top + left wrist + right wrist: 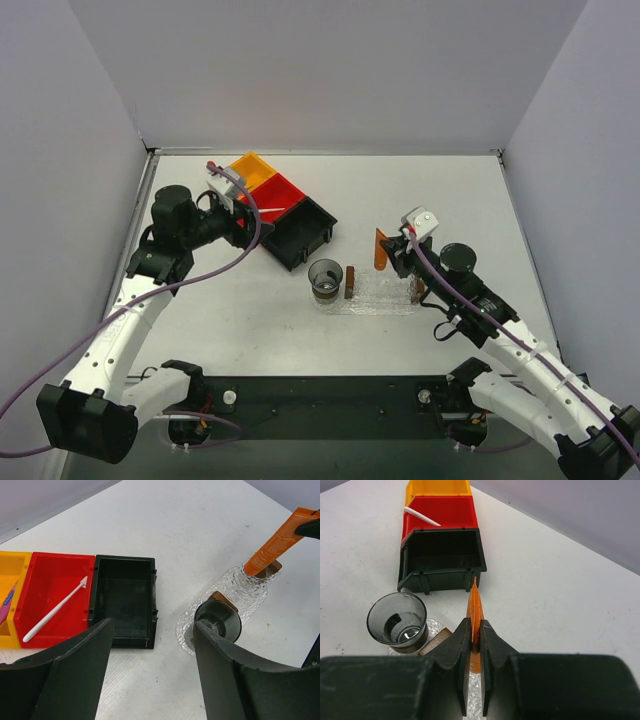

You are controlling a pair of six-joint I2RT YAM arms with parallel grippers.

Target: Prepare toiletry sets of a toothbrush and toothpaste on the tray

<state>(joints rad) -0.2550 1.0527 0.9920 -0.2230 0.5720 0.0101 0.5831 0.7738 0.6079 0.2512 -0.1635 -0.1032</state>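
My left gripper should hold the tube's lower end (255,566) while my right gripper takes the tube at a new angle, because the orange toothpaste tube (284,536) slants across my right gripper.
The white toothbrush (55,611) lies in the red bin (55,580); it also shows in the right wrist view (422,517). The magenta toothpaste tube (8,602) lies in the orange bin (12,562), mostly cut off. My right gripper (475,625) is shut on the orange toothpaste tube (475,600) and holds it upright over the clear bumpy tray (380,300), at its right part (250,587). Whether the tube (275,545) touches the tray I cannot tell. My left gripper (152,630) is open and empty, above the table in front of the bins.
An empty black bin (300,232) ends the row of bins. A dark see-through cup (326,278) stands at the tray's left end. Brown blocks (350,282) stand at both ends of the tray. White walls enclose the table.
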